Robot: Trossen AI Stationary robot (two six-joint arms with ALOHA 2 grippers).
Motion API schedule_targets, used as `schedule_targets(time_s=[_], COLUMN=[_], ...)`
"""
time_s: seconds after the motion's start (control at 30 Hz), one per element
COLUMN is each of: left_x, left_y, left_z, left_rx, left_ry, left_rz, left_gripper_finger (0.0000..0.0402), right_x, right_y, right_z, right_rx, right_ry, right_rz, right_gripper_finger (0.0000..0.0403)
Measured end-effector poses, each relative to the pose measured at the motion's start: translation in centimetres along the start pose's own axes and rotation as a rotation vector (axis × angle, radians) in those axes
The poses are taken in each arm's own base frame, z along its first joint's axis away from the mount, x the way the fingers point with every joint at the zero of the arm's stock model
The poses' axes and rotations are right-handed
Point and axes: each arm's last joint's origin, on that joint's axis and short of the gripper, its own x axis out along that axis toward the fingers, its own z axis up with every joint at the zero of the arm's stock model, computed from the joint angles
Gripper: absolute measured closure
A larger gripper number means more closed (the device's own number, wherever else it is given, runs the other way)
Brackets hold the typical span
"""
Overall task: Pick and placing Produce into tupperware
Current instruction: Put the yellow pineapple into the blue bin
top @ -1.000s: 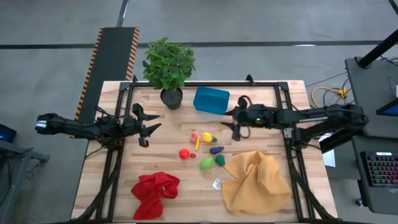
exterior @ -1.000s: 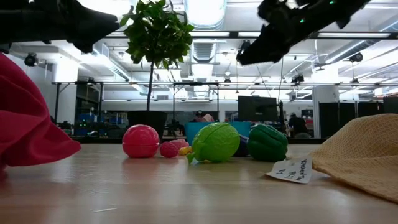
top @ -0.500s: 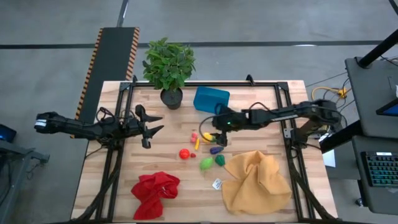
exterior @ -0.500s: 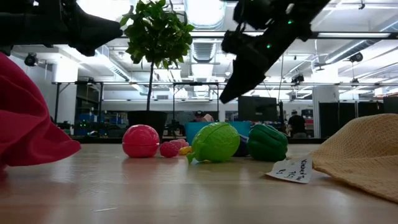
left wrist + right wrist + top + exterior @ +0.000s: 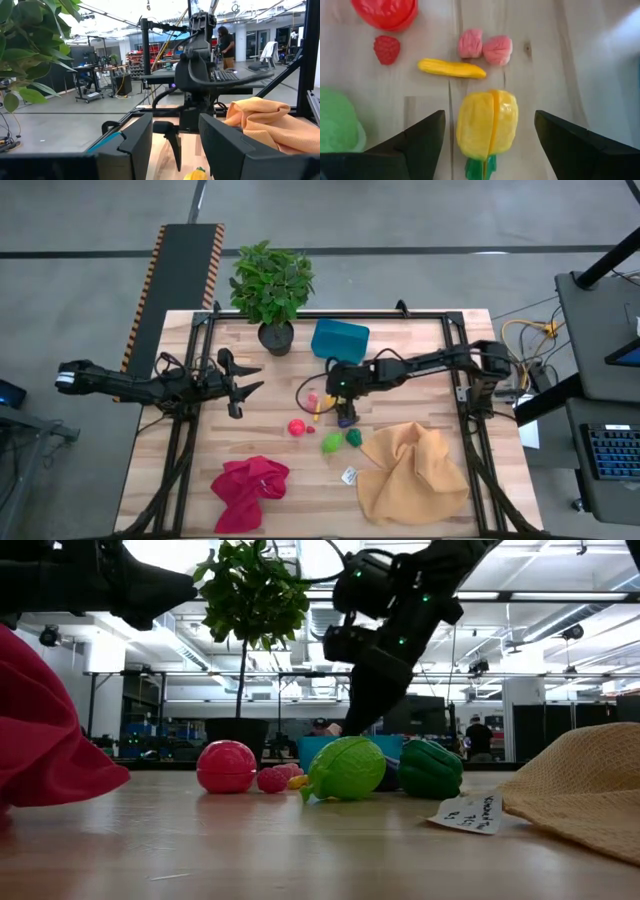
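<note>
The yellow fruit point(image 5: 487, 124) has sides that stand slightly apart along the lengthwise seam point(image 5: 495, 120), so I expect my right gripper to press them together when I pick it up to carry it to the tub.
The toy produce lies mid-table: a red ball point(image 5: 296, 427), a light-green piece point(image 5: 332, 443), a dark-green piece point(image 5: 354, 437), a yellow stick point(image 5: 451, 68), two pink pieces point(image 5: 484, 46), a raspberry point(image 5: 386, 49) and a yellow fruit with a green stem point(image 5: 487, 125). The teal tub point(image 5: 340, 340) stands behind them. My right gripper point(image 5: 340, 400) is open, pointing down over the yellow fruit, one finger point(image 5: 420, 145) on either side and apart from it. My left gripper point(image 5: 243, 387) is open and empty at the table's left.
A potted plant point(image 5: 270, 285) stands left of the tub. A red cloth point(image 5: 250, 485) lies at the near left and a mustard-yellow cloth point(image 5: 412, 470) at the near right, with a small white tag point(image 5: 349, 476) between them.
My right gripper has gone from beside the tub toward the table's left and down, until its open fingers stand over the yellow fruit among the produce. The produce has stayed where it was.
</note>
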Motion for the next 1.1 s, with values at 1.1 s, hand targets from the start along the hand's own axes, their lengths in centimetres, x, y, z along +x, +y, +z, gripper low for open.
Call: schedule_targets(time_s=[1.1], left_x=[0.1], left_y=[-0.1], left_z=[-0.2], left_rx=[0.003], left_ry=[0.01], left_rz=[0.0], left_gripper_finger=[0.0253], right_x=[4.1], right_y=[0.1], right_z=[-0.9], right_rx=[-0.025], right_ry=[0.064], right_rz=[0.025], right_gripper_finger=[0.0133])
